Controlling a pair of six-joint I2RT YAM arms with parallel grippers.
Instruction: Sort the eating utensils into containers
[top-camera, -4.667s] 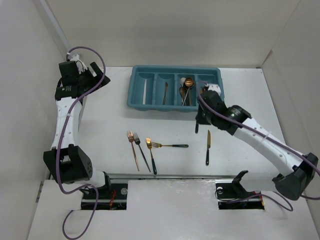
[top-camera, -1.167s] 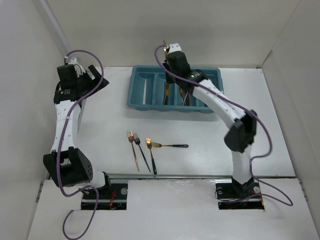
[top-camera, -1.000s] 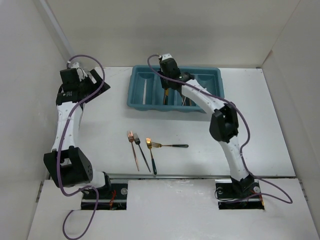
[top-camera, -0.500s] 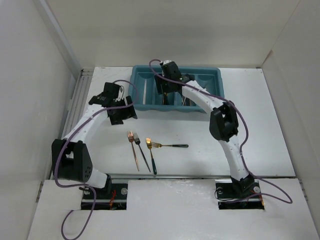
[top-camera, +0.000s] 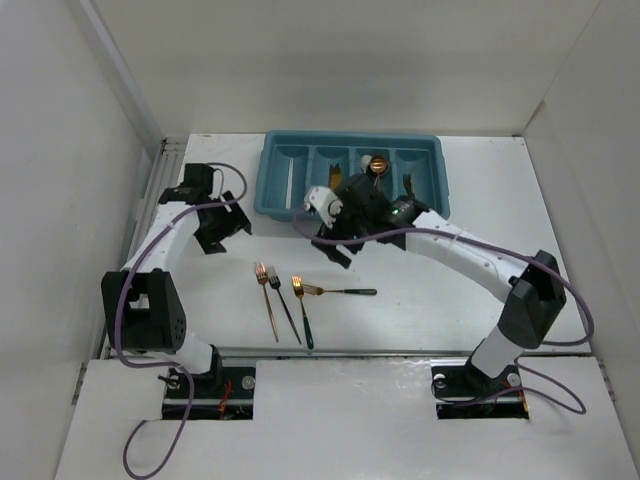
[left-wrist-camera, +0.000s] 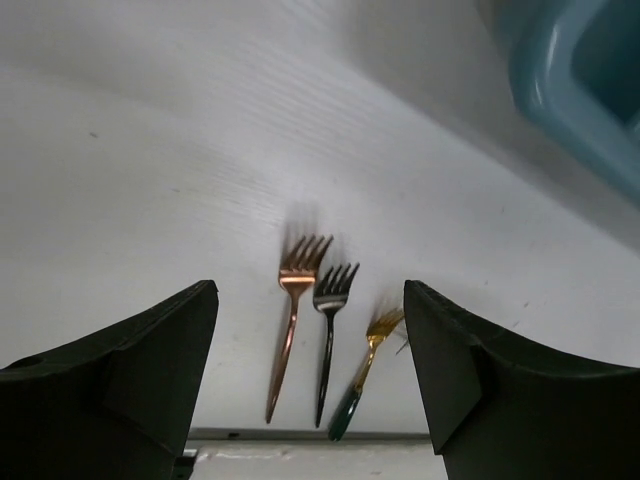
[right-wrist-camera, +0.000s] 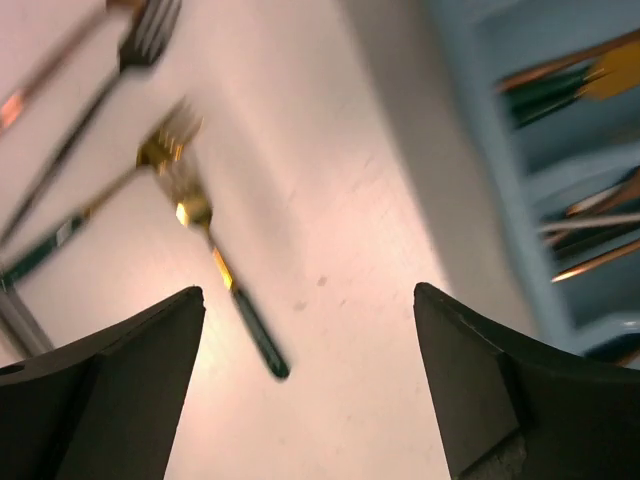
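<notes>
My right gripper is to swing the dark-handled fork clear first and then grab it by its handle (top-camera: 360, 292), because it is lying crosswise with its tines (top-camera: 307, 290) against the green-handled fork.
The teal tray (top-camera: 262, 185) lies at the back of the table, its compartments holding several utensils, among them a copper spoon (top-camera: 377, 165). Four forks lie on the table in front: a copper fork (top-camera: 268, 300), a dark fork (top-camera: 284, 306), a gold fork with a green handle (top-camera: 303, 315) and a gold fork with a dark handle (top-camera: 340, 291). My left gripper (top-camera: 225, 232) hangs open left of the tray, empty. The left wrist view frames the copper fork (left-wrist-camera: 288, 330) and dark fork (left-wrist-camera: 328, 335) between its fingers. My right gripper (top-camera: 330, 238) stands open and empty just before the tray, above the dark-handled fork (right-wrist-camera: 225, 280).
The tray's near corner (left-wrist-camera: 575, 90) shows at the upper right of the left wrist view. In the right wrist view the tray wall (right-wrist-camera: 490, 170) runs along the right. White walls close the table on both sides. The table's front edge (left-wrist-camera: 400, 438) lies just below the forks.
My right gripper has opened and swung from over the tray down to the table in front of it. The left arm came down from the left wall toward the forks.
</notes>
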